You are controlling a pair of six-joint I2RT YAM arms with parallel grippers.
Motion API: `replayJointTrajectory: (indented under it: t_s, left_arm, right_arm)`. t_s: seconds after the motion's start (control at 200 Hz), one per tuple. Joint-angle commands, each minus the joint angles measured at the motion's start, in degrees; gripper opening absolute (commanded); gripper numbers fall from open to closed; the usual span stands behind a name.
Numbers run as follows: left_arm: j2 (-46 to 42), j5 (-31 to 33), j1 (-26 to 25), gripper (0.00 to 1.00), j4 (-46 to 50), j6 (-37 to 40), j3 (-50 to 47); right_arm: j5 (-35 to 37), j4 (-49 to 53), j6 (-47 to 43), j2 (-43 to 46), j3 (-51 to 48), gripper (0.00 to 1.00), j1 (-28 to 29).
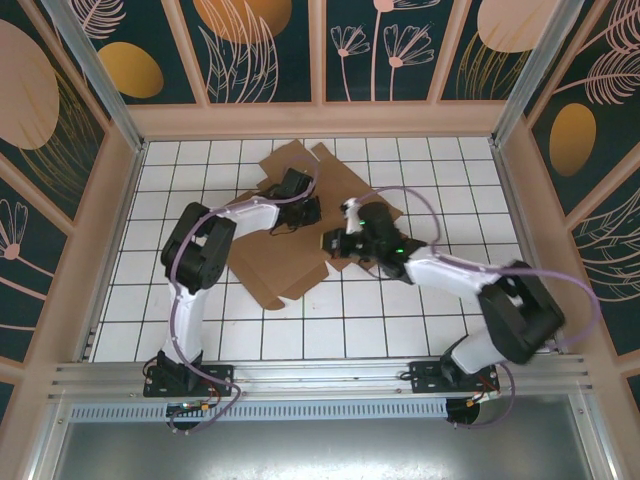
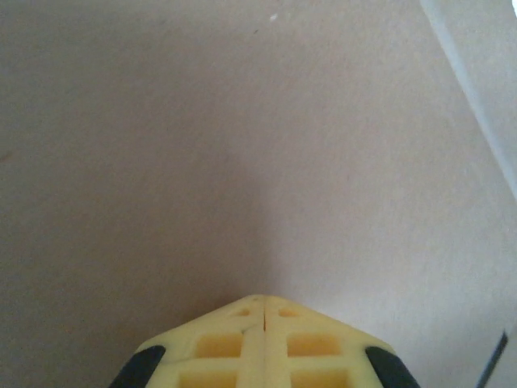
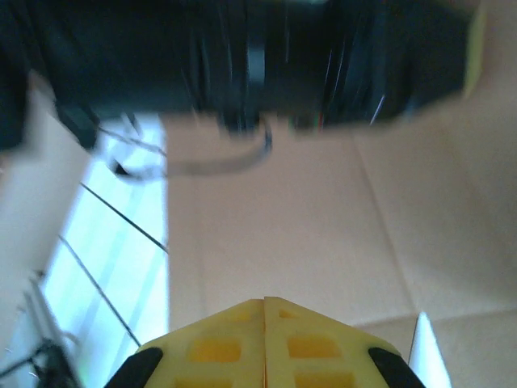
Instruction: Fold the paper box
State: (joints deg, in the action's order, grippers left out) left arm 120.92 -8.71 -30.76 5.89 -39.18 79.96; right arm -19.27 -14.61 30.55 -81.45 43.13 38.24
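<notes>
The paper box lies slanted (image 1: 262,265) across the tiles, so the robot should turn it straight and push down on it with its left gripper before its right gripper folds the box's end panel (image 1: 354,178).
The paper box (image 1: 272,272) is a flat brown cardboard sheet with flaps, lying unfolded in the middle of the tiled table. My left gripper (image 1: 300,212) is over its far half, jaws shut. In the left wrist view its yellow fingertips (image 2: 262,301) meet with nothing between them, pointing down close at plain cardboard (image 2: 242,145). My right gripper (image 1: 332,243) is over the sheet's right middle, just in front of the left one. Its yellow tips (image 3: 264,302) are also closed together and empty above the cardboard (image 3: 307,234), where a fold crease runs off to the right.
The white tiled table (image 1: 420,310) is boxed in by wooden-framed patterned walls (image 1: 320,118) on three sides. A metal rail (image 1: 320,378) runs along the near edge. The left arm's dark body (image 3: 242,56) is close beside the right gripper, just behind it and to its left.
</notes>
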Motion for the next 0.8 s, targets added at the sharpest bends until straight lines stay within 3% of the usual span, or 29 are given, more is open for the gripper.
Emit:
replayJointTrajectory:
  t_s: [0.0, 0.085, 0.165, 0.25, 0.305, 0.39, 0.56, 0.796]
  left_arm:
    - [-8.6, -1.6, 0.4, 0.07, -5.9, 3.3, -3.0]
    - [-12.2, -2.0, 0.6, 0.09, -6.6, 3.3, -5.0]
    - [-14.9, -1.7, 0.7, 0.08, -7.9, 1.9, -8.0]
    - [-16.3, -1.5, 1.6, 0.00, -7.7, -0.6, -10.8]
    - [-16.7, -2.2, 2.5, 0.00, -7.8, -2.6, -12.7]
    - [-16.3, -1.8, 3.8, 0.00, -7.8, -4.7, -15.6]
    - [-12.2, -2.4, 6.8, 0.00, -6.0, -7.6, -18.9]
    - [-9.5, -1.4, 7.7, 0.00, -5.7, -7.6, -19.8]
  right_arm:
    - [-2.7, -8.0, -0.1, 7.5, -4.5, 0.10, -5.2]
    - [-1.7, -6.9, -0.1, 8.3, -4.7, 0.13, -10.1]
    - [2.8, 1.4, -3.3, 4.0, 0.4, 0.16, -12.4]
    - [6.0, 5.5, -7.0, -1.4, 4.8, 0.29, -13.4]
    - [6.2, 8.1, -7.7, -5.9, 8.1, 0.35, -14.1]
    - [6.8, 11.2, -9.4, -12.3, 12.5, 0.36, -14.2]
    - [16.0, 21.9, -12.1, -24.8, 21.0, 0.35, -13.5]
    - [17.7, 20.1, -9.4, -21.7, 11.6, 0.32, -11.8]
